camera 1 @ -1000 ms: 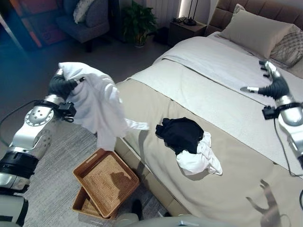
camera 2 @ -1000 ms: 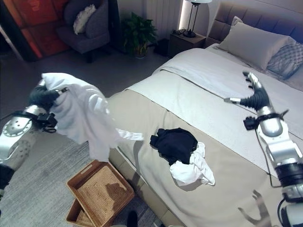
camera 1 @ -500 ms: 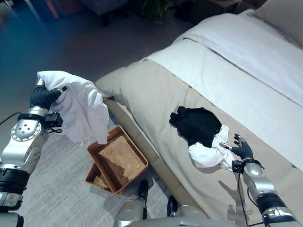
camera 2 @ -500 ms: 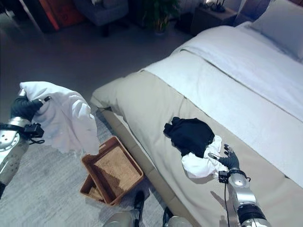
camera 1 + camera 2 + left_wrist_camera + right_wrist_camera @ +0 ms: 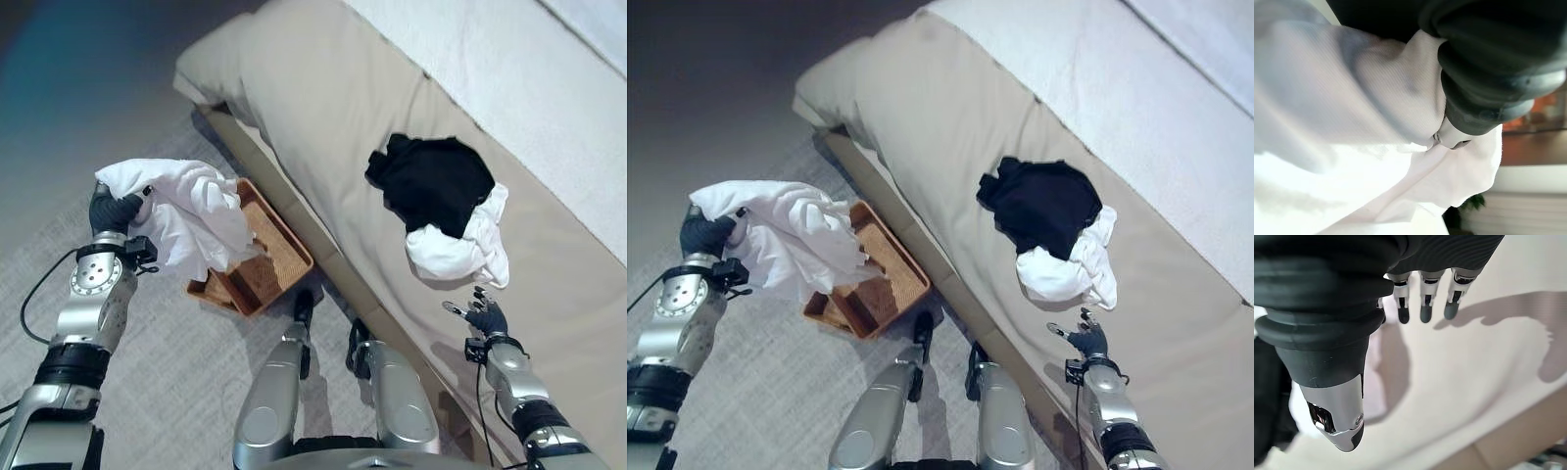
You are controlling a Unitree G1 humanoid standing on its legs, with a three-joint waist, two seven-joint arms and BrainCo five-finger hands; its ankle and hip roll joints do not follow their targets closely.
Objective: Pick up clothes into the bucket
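The black garment (image 5: 436,181) just has its loose edge (image 5: 446,231) lying across the white garment under it. The black garment should come up by itself when I lift it.
My left hand (image 5: 110,211) is shut on a bunched white garment (image 5: 191,220), which hangs over the left side of a brown wicker basket (image 5: 277,258) on the floor beside the bed. In the left wrist view the white cloth (image 5: 1352,147) lies pressed against the hand's dark cover. A black garment (image 5: 431,181) rests on the bed on top of another white garment (image 5: 460,250). My right hand (image 5: 485,318) hovers open just above the beige bedcover, a little below that pile, its fingers (image 5: 1422,308) straight and holding nothing.
The bed (image 5: 323,88) with its beige cover runs from the top to the right; a white blanket (image 5: 509,69) covers its far part. A second wicker basket (image 5: 211,289) lies under the first. Grey carpet (image 5: 167,392) spreads at the lower left.
The camera has tilted further down. My left hand has lowered the white garment toward the basket's left side. The right hand has come down low by the clothes pile on the bed.
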